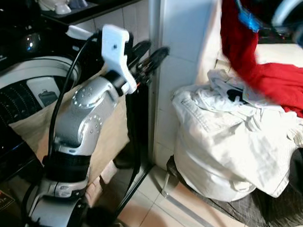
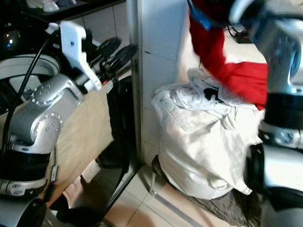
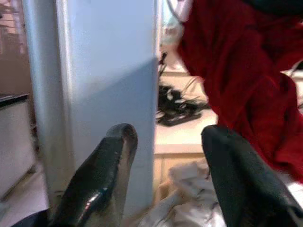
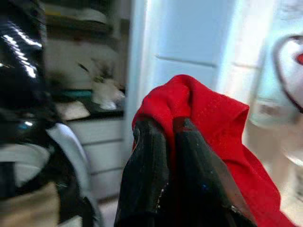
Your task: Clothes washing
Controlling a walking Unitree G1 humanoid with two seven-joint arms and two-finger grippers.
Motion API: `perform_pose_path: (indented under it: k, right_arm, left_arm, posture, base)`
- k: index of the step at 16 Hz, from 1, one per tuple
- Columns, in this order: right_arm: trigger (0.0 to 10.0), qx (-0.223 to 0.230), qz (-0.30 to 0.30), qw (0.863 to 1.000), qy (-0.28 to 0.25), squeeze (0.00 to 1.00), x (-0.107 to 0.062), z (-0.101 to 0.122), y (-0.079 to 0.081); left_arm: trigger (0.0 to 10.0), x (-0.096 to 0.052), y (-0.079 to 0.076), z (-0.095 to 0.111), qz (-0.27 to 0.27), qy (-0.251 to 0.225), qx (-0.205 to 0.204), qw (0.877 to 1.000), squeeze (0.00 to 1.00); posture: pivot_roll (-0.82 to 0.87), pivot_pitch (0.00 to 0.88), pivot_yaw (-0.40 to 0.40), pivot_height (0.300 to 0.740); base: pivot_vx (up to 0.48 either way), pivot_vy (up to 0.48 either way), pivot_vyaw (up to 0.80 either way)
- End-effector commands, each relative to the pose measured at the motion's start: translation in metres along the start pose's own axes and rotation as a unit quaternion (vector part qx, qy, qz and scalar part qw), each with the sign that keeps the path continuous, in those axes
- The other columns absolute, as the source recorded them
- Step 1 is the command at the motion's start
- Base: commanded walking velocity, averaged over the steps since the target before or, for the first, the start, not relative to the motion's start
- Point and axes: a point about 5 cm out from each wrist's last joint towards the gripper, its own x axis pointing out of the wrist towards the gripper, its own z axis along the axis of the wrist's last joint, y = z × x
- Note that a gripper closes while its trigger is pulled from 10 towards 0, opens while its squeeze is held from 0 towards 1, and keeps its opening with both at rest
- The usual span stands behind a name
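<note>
The red garment's lower end [image 1: 286,83] hangs over the top of the white heap, so I expect the red garment to come off alone when I carry it away.
A red garment [image 1: 247,52] hangs lifted above a heap of white clothes [image 1: 220,141], with its lower end still draped over the heap's top. My right gripper [image 4: 170,137] is shut on a fold of this red garment [image 4: 213,118], high up at the frame's top edge. My left gripper [image 1: 150,58] is raised beside the white pillar [image 1: 179,44], open and holding nothing; its two black fingers [image 3: 102,179] stand well apart. The washing machine [image 1: 22,82], with its white rim and dark top, lies at the left behind my left arm.
The white heap rests on a low seat covered with grey cloth [image 1: 270,211] on the tiled floor [image 1: 157,214]. A tan cloth hangs over the machine's front. A dark counter with dishes [image 1: 60,4] runs along the back left.
</note>
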Motion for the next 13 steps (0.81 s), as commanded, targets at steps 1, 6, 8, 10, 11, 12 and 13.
perform_pose_path:
  k: [1,6,8,10,11,12,13]
  right_arm:
    - [0.0,0.044,0.033,0.998,-0.026,0.0,0.006,0.01,0.008]
    - [0.0,0.133,0.132,0.98,-0.059,0.0,0.034,0.021,0.052]
    - [0.0,0.161,0.165,0.971,-0.069,0.0,0.049,0.029,0.073]
    - [0.0,0.186,0.188,0.96,-0.094,0.0,0.053,0.046,0.083]
    - [0.0,0.189,0.191,0.957,-0.11,0.0,0.052,0.056,0.082]
    - [0.0,0.193,0.19,0.956,-0.116,0.0,0.05,0.059,0.079]
    - [0.0,0.198,0.181,0.956,-0.117,0.0,0.047,0.059,0.072]
  left_arm:
    - [10.0,0.004,0.005,0.013,0.018,-0.024,-0.008,1.0,1.0]
    - [10.0,0.012,-0.002,0.018,-0.001,-0.052,-0.056,0.997,1.0]
    - [10.0,0.014,-0.007,0.013,-0.018,-0.039,-0.073,0.996,1.0]
    - [10.0,0.011,-0.002,0.009,-0.001,-0.033,-0.062,0.998,1.0]
    - [10.0,0.009,0.0,0.007,0.003,-0.03,-0.059,0.998,1.0]
    - [10.0,0.008,0.0,0.007,0.001,-0.028,-0.059,0.998,1.0]
    - [10.0,0.006,-0.004,0.005,-0.011,-0.031,-0.073,0.997,1.0]
  posture:
    - [-0.06,0.0,0.039,0.74]
    - [-0.06,0.0,0.044,0.74]
    - [-0.06,0.0,0.047,0.74]
    - [-0.06,0.0,0.04,0.74]
    - [-0.05,0.0,0.032,0.74]
    - [-0.05,0.0,0.03,0.74]
    - [-0.05,0.0,0.025,0.74]
  base:
    - [0.0,0.0,0.0]
    - [0.0,0.0,0.0]
    - [0.0,0.0,0.0]
    - [0.0,0.0,0.0]
    - [0.0,0.0,0.0]
    - [0.0,0.0,0.0]
    - [0.0,0.0,0.0]
